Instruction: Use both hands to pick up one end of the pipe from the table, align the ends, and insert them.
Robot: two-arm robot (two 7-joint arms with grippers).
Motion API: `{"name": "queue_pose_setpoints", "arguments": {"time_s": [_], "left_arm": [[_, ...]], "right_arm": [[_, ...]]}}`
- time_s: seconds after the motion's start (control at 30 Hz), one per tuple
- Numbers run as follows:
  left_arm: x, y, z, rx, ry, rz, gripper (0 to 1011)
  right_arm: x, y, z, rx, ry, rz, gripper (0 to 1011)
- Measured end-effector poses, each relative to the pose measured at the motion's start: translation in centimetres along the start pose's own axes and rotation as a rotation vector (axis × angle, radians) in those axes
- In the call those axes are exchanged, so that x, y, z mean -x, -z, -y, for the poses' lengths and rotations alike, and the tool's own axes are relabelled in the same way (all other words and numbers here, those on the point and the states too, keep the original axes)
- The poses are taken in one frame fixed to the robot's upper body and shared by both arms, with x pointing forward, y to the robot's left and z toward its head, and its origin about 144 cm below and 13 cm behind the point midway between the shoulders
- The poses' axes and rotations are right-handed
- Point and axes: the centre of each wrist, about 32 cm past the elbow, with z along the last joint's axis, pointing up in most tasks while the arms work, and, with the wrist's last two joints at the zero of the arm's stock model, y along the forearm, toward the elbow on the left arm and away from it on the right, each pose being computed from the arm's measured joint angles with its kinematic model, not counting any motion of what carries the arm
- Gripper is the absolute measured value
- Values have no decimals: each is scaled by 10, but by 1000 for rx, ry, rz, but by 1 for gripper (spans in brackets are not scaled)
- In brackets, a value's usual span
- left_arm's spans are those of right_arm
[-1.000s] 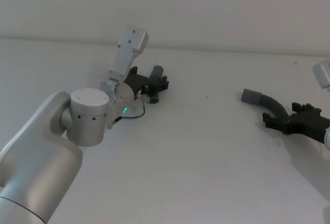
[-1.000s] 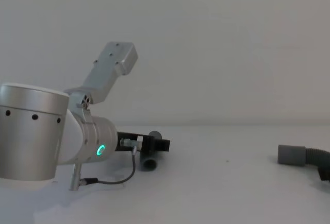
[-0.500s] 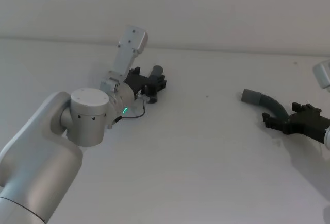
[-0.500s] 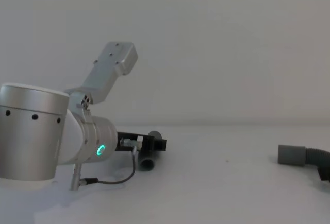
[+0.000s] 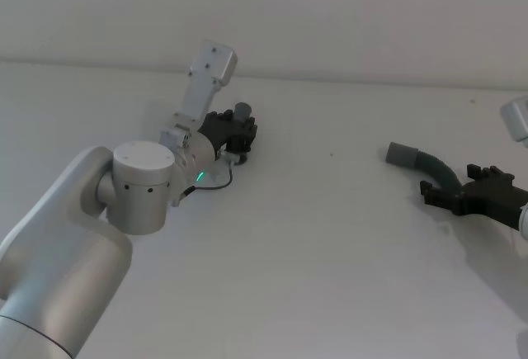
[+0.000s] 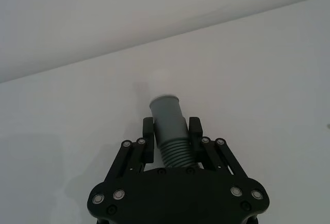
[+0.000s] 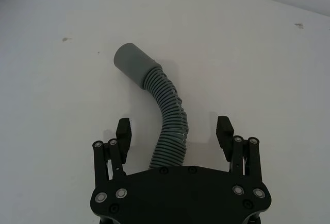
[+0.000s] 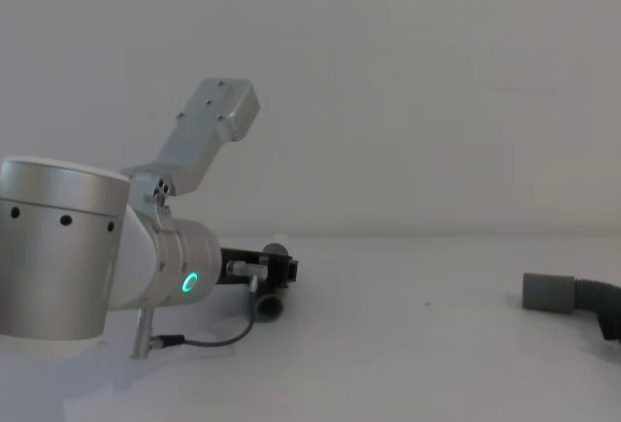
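The ribbed hose is lying in a curve with closely packed rings (image 7: 170, 105), so I expect its smooth cuff (image 8: 548, 293) to keep that bend and stay angled out when I lift it.
My left gripper (image 5: 238, 134) is shut on the short dark grey tube (image 5: 242, 113) at the back left of the white table (image 5: 330, 243). In the left wrist view its fingers (image 6: 148, 140) clamp the tube's ribbed part, and the smooth end (image 6: 167, 114) sticks out past them. In the chest view the tube (image 8: 271, 303) hangs low by the table. The ribbed hose (image 5: 439, 169) lies at the right, its smooth cuff (image 5: 402, 154) pointing left. My right gripper (image 7: 174, 127) is open astride the hose (image 7: 167, 105), behind the cuff (image 7: 131, 64).
A thin black cable (image 5: 216, 184) loops under the left wrist. A pale grey wall (image 5: 330, 12) borders the table's far edge. A wide stretch of bare table (image 8: 408, 344) lies between the two grippers, with small dark specks on it.
My left gripper has closed on the short tube, which points the same way as before. The right gripper and hose have not moved.
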Motion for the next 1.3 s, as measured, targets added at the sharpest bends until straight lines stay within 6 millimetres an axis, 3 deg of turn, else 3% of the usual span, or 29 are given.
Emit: {"name": "queue_pose_setpoints", "arguments": {"time_s": [0.23, 0.7, 0.87, 1.1, 1.3], "left_arm": [[0, 0, 0, 0, 0, 0, 383], [0, 0, 0, 0, 0, 0, 383], [0, 0, 0, 0, 0, 0, 383], [0, 0, 0, 0, 0, 0, 383], [0, 0, 0, 0, 0, 0, 383]], "right_arm": [[0, 0, 0, 0, 0, 0, 982], [0, 0, 0, 0, 0, 0, 629], [0, 0, 0, 0, 0, 0, 419], [0, 0, 0, 0, 0, 0, 250], [0, 0, 0, 0, 0, 0, 234]]}}
